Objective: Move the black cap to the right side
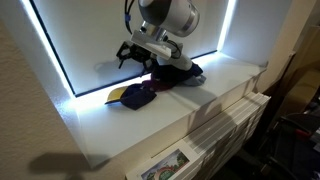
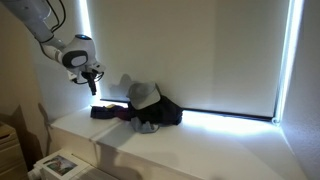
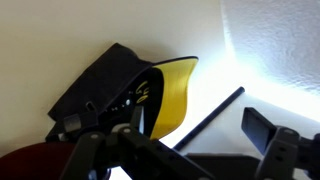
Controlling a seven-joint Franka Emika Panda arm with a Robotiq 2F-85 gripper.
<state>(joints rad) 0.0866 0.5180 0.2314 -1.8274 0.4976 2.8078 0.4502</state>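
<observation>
Next, my open gripper moves back and lowers over the black cap's top, as it's past the cap's yellow brim, over the thin dark rod by the blind.
The black cap lies on the white ledge with the yellow underside of its brim turned up. It shows in both exterior views at one end of a row of caps. My gripper hangs just above it, open and empty, with one finger at the right of the wrist view and the cap's brim below its left side. In the exterior views the gripper is above the cap and not touching it.
A maroon cap lies beside the black cap. A dark cap with blue-grey parts is further along. A lit window blind stands right behind the ledge. A thin dark rod runs along the bottom of the blind.
</observation>
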